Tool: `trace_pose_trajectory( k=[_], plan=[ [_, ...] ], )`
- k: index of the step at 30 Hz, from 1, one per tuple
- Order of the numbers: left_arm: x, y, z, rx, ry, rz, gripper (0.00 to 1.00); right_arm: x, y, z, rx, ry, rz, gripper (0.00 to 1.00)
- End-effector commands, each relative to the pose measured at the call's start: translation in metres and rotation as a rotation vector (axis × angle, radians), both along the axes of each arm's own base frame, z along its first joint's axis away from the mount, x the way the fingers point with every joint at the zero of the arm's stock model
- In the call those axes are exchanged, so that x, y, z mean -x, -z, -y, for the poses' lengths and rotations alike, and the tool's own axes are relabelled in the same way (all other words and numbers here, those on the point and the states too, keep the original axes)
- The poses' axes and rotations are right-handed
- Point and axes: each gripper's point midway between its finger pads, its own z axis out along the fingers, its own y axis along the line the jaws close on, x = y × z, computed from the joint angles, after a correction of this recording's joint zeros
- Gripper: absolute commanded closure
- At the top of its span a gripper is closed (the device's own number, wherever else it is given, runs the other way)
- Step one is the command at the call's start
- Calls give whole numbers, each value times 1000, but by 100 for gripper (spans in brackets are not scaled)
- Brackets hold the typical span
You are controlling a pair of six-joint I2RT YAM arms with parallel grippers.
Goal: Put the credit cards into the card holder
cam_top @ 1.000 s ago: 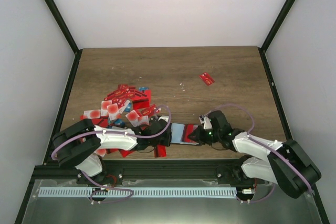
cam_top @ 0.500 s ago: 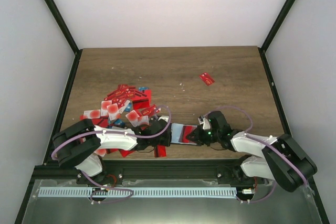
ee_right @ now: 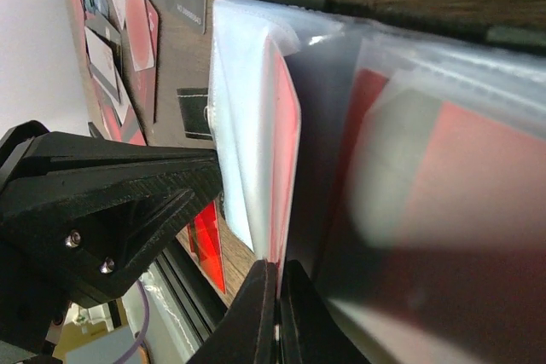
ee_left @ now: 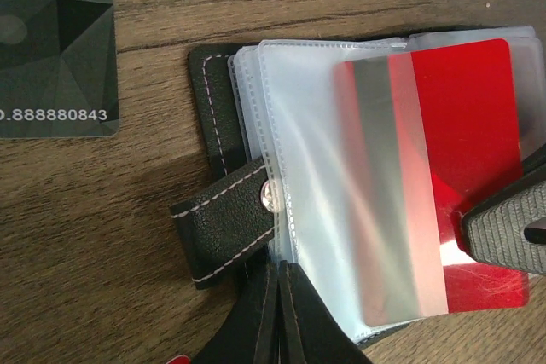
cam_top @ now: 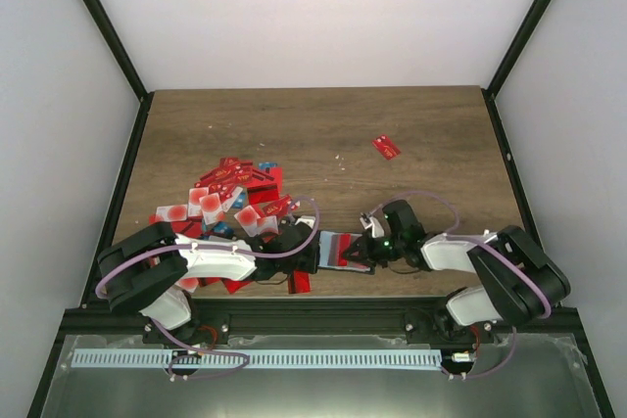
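Observation:
The red card tilts up in my right gripper, only partway into the sleeve (ee_left: pixel 428 185), so next I let go and push its outer edge (ee_left: pixel 514 125) in with closed fingers.
The card holder (cam_top: pixel 333 250) lies open near the front edge, black with a strap and snap (ee_left: pixel 270 196) and clear sleeves (ee_left: pixel 324 168). My left gripper (ee_left: pixel 280 272) is shut on the holder's near edge at the base of the sleeves (cam_top: pixel 312 254). My right gripper (ee_right: pixel 277 272) is shut on the edge of a red credit card (ee_right: pixel 286 168). That card, with a silver stripe (ee_left: pixel 465 117), lies partly inside a sleeve, and the right finger (ee_left: pixel 512 228) rests at its corner. More credit cards (cam_top: pixel 230 198) lie heaped to the left.
A thin black card with white digits (ee_left: pixel 51 40) lies just left of the holder. One red card (cam_top: pixel 386 147) sits alone at the back right, another (cam_top: pixel 300 282) lies by the front edge. The left arm's black gripper body (ee_right: pixel 111 202) stands close to the sleeves.
My right arm has moved left, carrying the red card further over and into the holder's sleeves. The left arm and the holder have stayed put.

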Motion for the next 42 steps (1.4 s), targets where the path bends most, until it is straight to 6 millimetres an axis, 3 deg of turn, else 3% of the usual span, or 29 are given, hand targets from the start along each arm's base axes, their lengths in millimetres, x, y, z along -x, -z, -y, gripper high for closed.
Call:
trace_pose_trajectory(
  k=[1,11,29,34,36,39,42],
  plan=[
    [5,3,-6,-31,11,-3,96,7,1,-6,-8,-90,-9,99],
    [4,1,-8,-35,9,3,96,0,10,-7,45,-120,-2,96],
    [3,-2,-9,-34,4,12,96,-13,-18,14,208,-101,130,43],
    [3,-2,-10,-34,2,14,96,-22,-28,18,240,-66,180,46],
    [3,-3,-10,-35,1,15,96,-28,-30,22,270,-37,201,54],
    [2,-4,-10,-33,-1,16,96,-33,-31,26,314,-5,223,73],
    [2,-4,-10,-35,-2,19,96,-34,-30,25,345,2,233,82]
  ],
)
